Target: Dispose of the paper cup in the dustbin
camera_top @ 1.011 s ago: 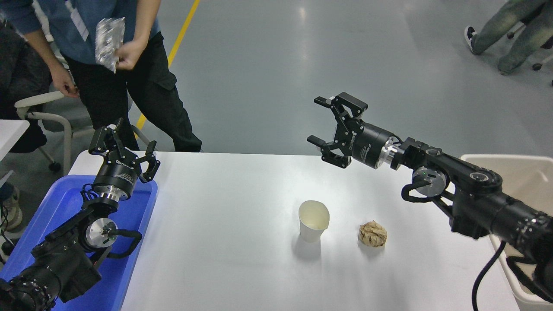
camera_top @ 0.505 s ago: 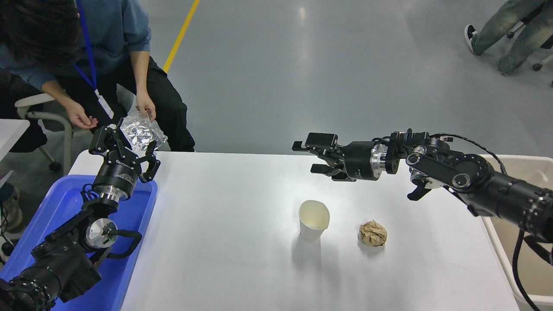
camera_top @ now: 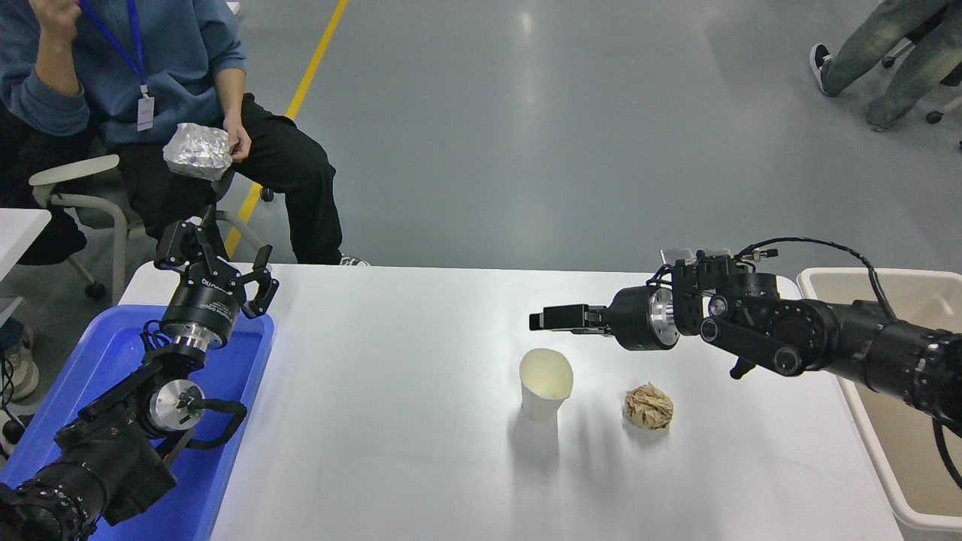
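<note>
The white paper cup (camera_top: pixel 545 386) will tip and its base will swing away when I lift it, since my right gripper (camera_top: pixel 577 319) comes in level beside the cup's rim.
The white paper cup (camera_top: pixel 545 385) stands upright near the middle of the white table (camera_top: pixel 391 421). My right gripper (camera_top: pixel 543 319) comes in from the right and hovers just above and behind the cup's rim, pointing left, not touching it. It is turned edge-on, open, with one finger over the other. The beige dustbin (camera_top: pixel 825 275) stands off the table's right edge, partly behind my right arm. My left gripper (camera_top: pixel 216 261) is parked open and empty over the blue tray at the lower left.
A brown crumpled paper ball (camera_top: pixel 648 406) lies just right of the cup. The flat blue tray (camera_top: pixel 83 368) sits at the table's left edge. A person sits at the far left holding a foil ball (camera_top: pixel 197 150).
My right gripper has come down and forward from high above the table's far edge to just above the cup, rolling edge-on. The person sat back with the foil ball.
</note>
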